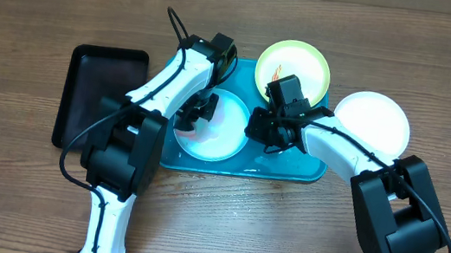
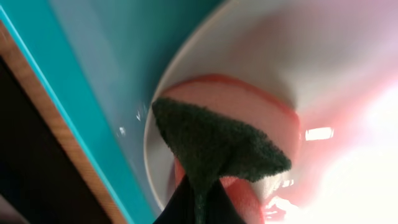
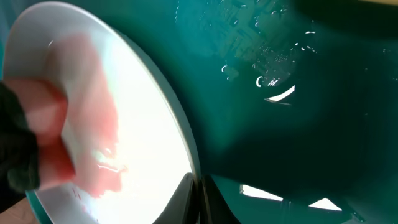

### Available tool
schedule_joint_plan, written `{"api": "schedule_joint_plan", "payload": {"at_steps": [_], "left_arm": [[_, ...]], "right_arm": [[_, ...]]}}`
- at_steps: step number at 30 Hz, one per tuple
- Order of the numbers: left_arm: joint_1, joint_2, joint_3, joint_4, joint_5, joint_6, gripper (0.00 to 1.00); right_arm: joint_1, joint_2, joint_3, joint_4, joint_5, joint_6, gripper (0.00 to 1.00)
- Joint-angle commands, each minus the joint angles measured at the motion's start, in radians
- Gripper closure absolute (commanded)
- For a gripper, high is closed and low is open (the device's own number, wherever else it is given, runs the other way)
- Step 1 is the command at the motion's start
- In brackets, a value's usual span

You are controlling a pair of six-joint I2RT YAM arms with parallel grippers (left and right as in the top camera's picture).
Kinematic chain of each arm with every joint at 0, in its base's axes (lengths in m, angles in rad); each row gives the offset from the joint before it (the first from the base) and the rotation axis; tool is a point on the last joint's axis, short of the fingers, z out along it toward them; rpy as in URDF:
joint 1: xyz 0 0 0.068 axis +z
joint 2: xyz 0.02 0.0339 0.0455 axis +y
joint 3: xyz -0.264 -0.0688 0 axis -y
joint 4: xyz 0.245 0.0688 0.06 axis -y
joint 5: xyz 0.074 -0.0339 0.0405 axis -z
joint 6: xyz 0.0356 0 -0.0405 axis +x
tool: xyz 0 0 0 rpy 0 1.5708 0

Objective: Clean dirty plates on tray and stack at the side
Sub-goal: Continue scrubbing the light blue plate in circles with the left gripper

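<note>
Runny pink smear [image 3: 96,127] pools on the plate next to the scouring pad, so the robot's left gripper needs to lift out of the way and its right gripper needs to tilt the plate [image 1: 229,131] to drain.
The light teal-rimmed plate [image 1: 217,138] lies on the turquoise tray [image 1: 289,172]. My left gripper [image 1: 195,110] is shut on the dark green scouring side of a red sponge at the plate's left edge, beside the pink smear. My right gripper [image 1: 258,131] is shut on the plate's right rim [image 3: 186,155], its fingers [image 3: 198,200] pinching the edge. The plate [image 3: 124,99] shows a pink smear at its left in the right wrist view. The yellow-green plate [image 1: 299,65], with a red smear, sits at the tray's far edge. The white plate [image 1: 375,120] lies on the table right of the tray.
A black rectangular tray [image 1: 98,97] lies left of the turquoise tray, close to my left arm. The turquoise tray floor [image 3: 280,112] is wet with droplets. Wooden table surrounds everything; its front strip lies between the arm bases.
</note>
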Motion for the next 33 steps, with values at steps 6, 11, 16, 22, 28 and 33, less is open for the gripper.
{"api": "schedule_joint_plan", "payload": {"at_steps": [6,11,16,22,28,33], "left_arm": [[0.006,-0.003,0.007,-0.026,0.412,0.248,0.96],[0.006,-0.003,0.007,0.085,0.498,0.257,0.96],[0.006,-0.003,0.007,0.223,0.488,0.254,0.96],[0.006,-0.003,0.007,0.307,0.255,0.147,0.96],[0.006,-0.004,0.024,0.252,-0.114,-0.066,0.96],[0.006,-0.004,0.138,0.137,-0.157,-0.087,0.96]], "right_arm": [[0.003,0.022,-0.004,-0.003,0.014,-0.004,0.96],[0.003,0.022,-0.004,-0.004,0.014,-0.004,0.96],[0.003,0.022,-0.004,-0.004,0.014,-0.004,0.96],[0.003,0.022,-0.004,-0.005,0.014,-0.005,0.96],[0.003,0.022,-0.004,-0.006,0.014,-0.004,0.96],[0.003,0.022,-0.004,-0.007,0.013,0.002,0.96]]}}
